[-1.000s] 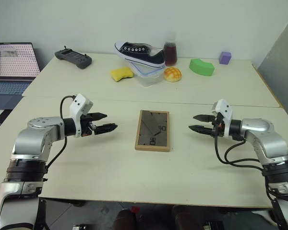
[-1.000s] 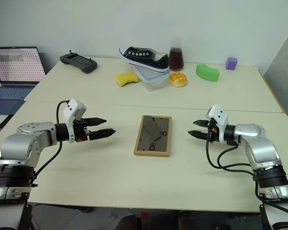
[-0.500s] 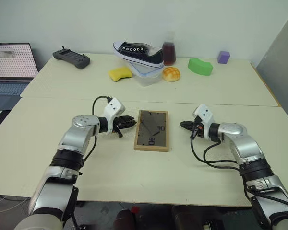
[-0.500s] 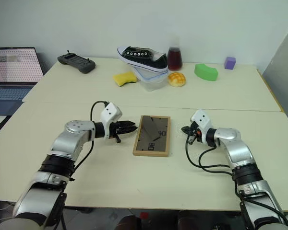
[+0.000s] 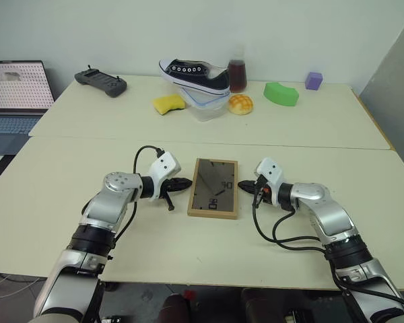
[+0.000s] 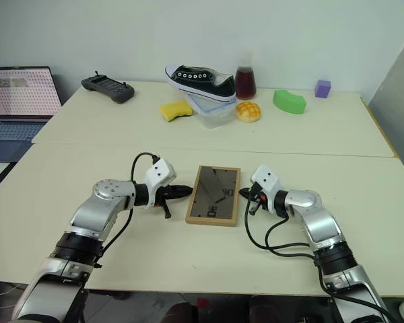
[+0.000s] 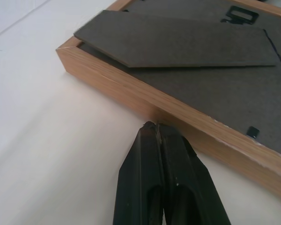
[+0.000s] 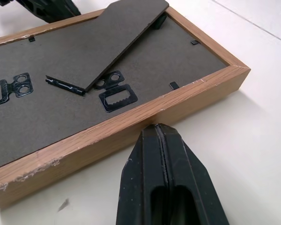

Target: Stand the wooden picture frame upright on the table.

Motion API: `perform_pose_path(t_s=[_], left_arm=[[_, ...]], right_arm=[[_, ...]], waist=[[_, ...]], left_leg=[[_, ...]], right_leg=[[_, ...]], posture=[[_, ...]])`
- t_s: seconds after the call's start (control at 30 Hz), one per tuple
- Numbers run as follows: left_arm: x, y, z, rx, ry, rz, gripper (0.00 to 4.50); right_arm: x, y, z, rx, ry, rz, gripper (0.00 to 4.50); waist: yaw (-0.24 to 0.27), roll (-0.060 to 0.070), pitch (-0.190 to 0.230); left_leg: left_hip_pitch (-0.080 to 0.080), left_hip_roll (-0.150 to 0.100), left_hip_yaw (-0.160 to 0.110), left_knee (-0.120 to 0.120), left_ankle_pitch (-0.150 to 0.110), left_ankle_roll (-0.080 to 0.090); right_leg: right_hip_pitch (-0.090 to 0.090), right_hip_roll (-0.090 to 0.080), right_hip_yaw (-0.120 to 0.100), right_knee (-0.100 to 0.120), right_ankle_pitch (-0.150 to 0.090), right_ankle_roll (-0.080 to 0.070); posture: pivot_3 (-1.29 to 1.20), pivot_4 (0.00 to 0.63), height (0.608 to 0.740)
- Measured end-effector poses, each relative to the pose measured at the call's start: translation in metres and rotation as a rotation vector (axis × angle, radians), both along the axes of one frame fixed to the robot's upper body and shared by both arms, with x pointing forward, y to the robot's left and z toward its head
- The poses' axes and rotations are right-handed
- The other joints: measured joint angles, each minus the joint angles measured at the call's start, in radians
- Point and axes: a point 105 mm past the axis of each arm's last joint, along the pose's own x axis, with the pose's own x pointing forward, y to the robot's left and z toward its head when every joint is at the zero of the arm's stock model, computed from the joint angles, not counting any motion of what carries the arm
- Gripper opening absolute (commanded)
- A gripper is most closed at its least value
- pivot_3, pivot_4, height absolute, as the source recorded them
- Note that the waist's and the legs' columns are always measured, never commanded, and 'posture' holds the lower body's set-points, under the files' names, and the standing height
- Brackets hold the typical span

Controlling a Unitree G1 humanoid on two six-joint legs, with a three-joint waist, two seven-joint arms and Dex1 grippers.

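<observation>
I should open my left gripper, as its shut fingers only press the frame's long edge [image 5: 192,190], and clamp that edge before my right gripper unfolds the frame's stand [image 7: 178,42].
The wooden picture frame [image 5: 214,188] lies flat on the table [image 5: 155,235], near the middle of the front section, its dark back panel and fold-out stand [image 7: 178,44] facing up. My left gripper [image 5: 186,183] is shut, and its tip rests against the frame's left long edge [image 7: 131,89]. From the other side, my right gripper [image 5: 244,184] is also shut, with its tip against the right long edge [image 8: 131,133]. Neither gripper holds anything. The picture side is hidden underneath.
Along the table's back stand a sneaker [image 5: 194,73] on a clear container, a yellow sponge [image 5: 170,103], a bun [image 5: 241,103], a flask of dark liquid [image 5: 238,71], a green block [image 5: 281,93], a purple cube [image 5: 314,80] and a controller [image 5: 101,82]. A laptop [image 5: 17,91] sits far left.
Both arms have swung inward and down to the frame's two long sides. Both grippers have gone from open to shut. The frame has slid slightly toward the front.
</observation>
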Motion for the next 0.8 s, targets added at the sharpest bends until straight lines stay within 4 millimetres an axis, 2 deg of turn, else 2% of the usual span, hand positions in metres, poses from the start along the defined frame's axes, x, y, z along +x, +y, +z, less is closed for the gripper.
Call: perform_pose_path(t_s=[0.1, 0.3, 0.37, 0.43, 0.5, 0.57, 0.63, 0.73, 0.8], left_arm=[[-0.015, -0.001, 0.001, 0.009, 0.059, -0.037, 0.02], [-0.032, -0.001, 0.009, 0.042, 0.074, -0.094, 0.02], [-0.037, 0.004, 0.007, 0.034, 0.092, -0.087, 0.02], [-0.041, 0.013, 0.005, -0.013, 0.159, -0.038, 0.40], [-0.044, 0.016, 0.007, -0.042, 0.201, -0.030, 0.62], [-0.068, 0.022, 0.016, -0.202, 0.440, -0.043, 1.15], [-0.073, 0.025, 0.021, -0.285, 0.538, -0.007, 1.38], [-0.079, 0.030, 0.026, -0.435, 0.773, 0.068, 1.94], [-0.079, 0.030, 0.027, -0.492, 0.845, 0.103, 2.41]], right_arm=[[-0.007, -0.002, -0.001, -0.012, 0.008, 0.007, 0.00], [-0.019, -0.007, -0.002, -0.041, 0.033, 0.044, 0.00], [-0.022, -0.015, -0.003, -0.076, 0.024, 0.054, 0.00], [-0.021, -0.026, -0.007, -0.099, 0.030, 0.031, 0.00], [-0.021, -0.026, -0.007, -0.099, 0.027, 0.031, 0.00], [-0.017, -0.031, -0.011, -0.120, -0.006, 0.025, 0.00], [-0.015, -0.034, -0.014, -0.129, -0.017, 0.015, 0.00], [-0.013, -0.034, -0.016, -0.129, -0.045, 0.021, 0.00], [-0.012, -0.034, -0.016, -0.126, -0.054, 0.023, 0.00]], waist=[[0.000, 0.000, 0.000], [0.001, 0.000, 0.000], [0.001, 0.000, 0.000], [0.001, 0.000, 0.000], [0.000, 0.000, 0.000], [-0.008, 0.000, 0.000], [-0.011, 0.000, 0.000], [-0.012, 0.000, 0.000], [-0.014, -0.001, 0.000]], left_leg=[[0.000, 0.000, 0.000, 0.000, 0.000, 0.000], [0.000, 0.000, 0.000, 0.000, 0.000, 0.000], [0.000, 0.000, 0.000, 0.000, 0.000, 0.000], [0.000, 0.000, 0.000, 0.000, 0.000, 0.000], [0.000, 0.000, 0.000, 0.000, 0.000, 0.000], [0.000, 0.000, 0.000, -0.001, 0.000, 0.000], [0.000, 0.000, 0.000, 0.000, 0.000, 0.000], [0.000, 0.000, -0.001, 0.000, 0.000, 0.000], [0.001, 0.000, -0.002, 0.000, 0.000, 0.000]], right_leg=[[0.000, 0.000, 0.000, 0.000, 0.000, 0.000], [0.000, 0.000, 0.000, 0.000, 0.000, 0.000], [0.000, 0.000, 0.000, -0.001, 0.000, 0.000], [0.000, 0.001, 0.000, 0.000, 0.000, 0.000], [0.000, 0.001, 0.000, 0.000, 0.000, 0.000], [0.000, 0.001, 0.000, -0.001, -0.001, 0.000], [0.000, 0.001, 0.000, -0.001, -0.001, 0.000], [0.001, 0.001, -0.001, 0.000, -0.001, 0.000], [0.001, 0.001, -0.001, 0.000, -0.001, 0.000]], posture=[[0.00, 0.150, 0.740], [0.00, 0.150, 0.740], [0.00, 0.150, 0.740], [0.00, 0.150, 0.740], [0.00, 0.150, 0.740], [0.00, 0.150, 0.740], [0.00, 0.150, 0.740], [0.00, 0.150, 0.740], [0.00, 0.150, 0.740]])
